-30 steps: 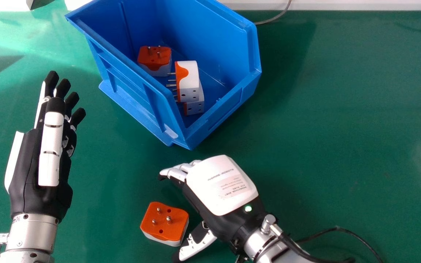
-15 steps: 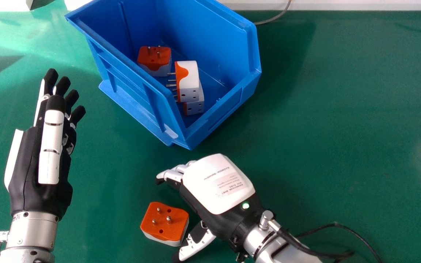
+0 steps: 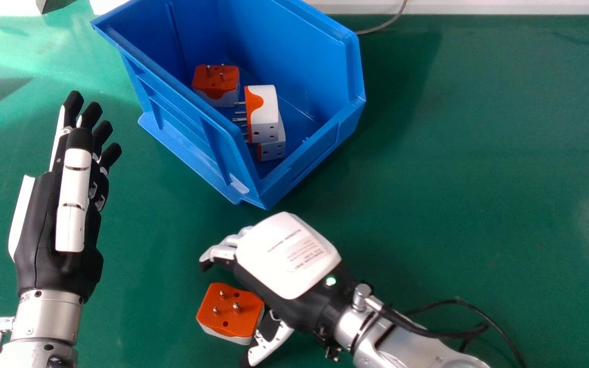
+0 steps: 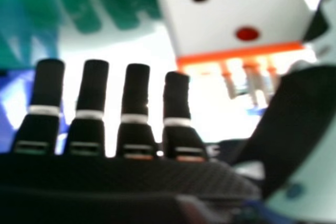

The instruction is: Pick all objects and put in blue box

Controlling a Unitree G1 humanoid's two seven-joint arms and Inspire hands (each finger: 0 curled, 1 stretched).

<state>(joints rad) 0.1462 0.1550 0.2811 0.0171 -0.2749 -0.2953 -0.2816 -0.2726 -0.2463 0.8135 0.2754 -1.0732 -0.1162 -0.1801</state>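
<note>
The orange and white plug adapter (image 3: 230, 313) should tip onto its side when I drop it into the blue box, because stacked adapters (image 3: 266, 123) make for an uneven landing.
My right hand (image 3: 287, 255) is open in the head view, its palm side hidden, with the thumb at the near right edge of an orange and white plug adapter (image 3: 230, 313) that lies pins up on the green table. In the right hand view the adapter (image 4: 236, 17) sits between the extended fingers of the right hand (image 4: 136, 93) and the thumb, not gripped. The blue box (image 3: 315, 61) stands beyond, holding an orange-topped adapter (image 3: 217, 84) and two more adapters (image 3: 265, 115) stacked on their sides. My left hand (image 3: 72, 204) is open at the left.
A grey cable (image 3: 386, 23) runs behind the box by the white back edge (image 3: 478, 7). A black cable (image 3: 471, 306) loops beside my right forearm. Green table surface (image 3: 478, 179) lies right of the box.
My right hand has moved left and slightly away from the robot, closer around the adapter on the table. The left hand has shifted slightly forward. The adapters have stayed put.
</note>
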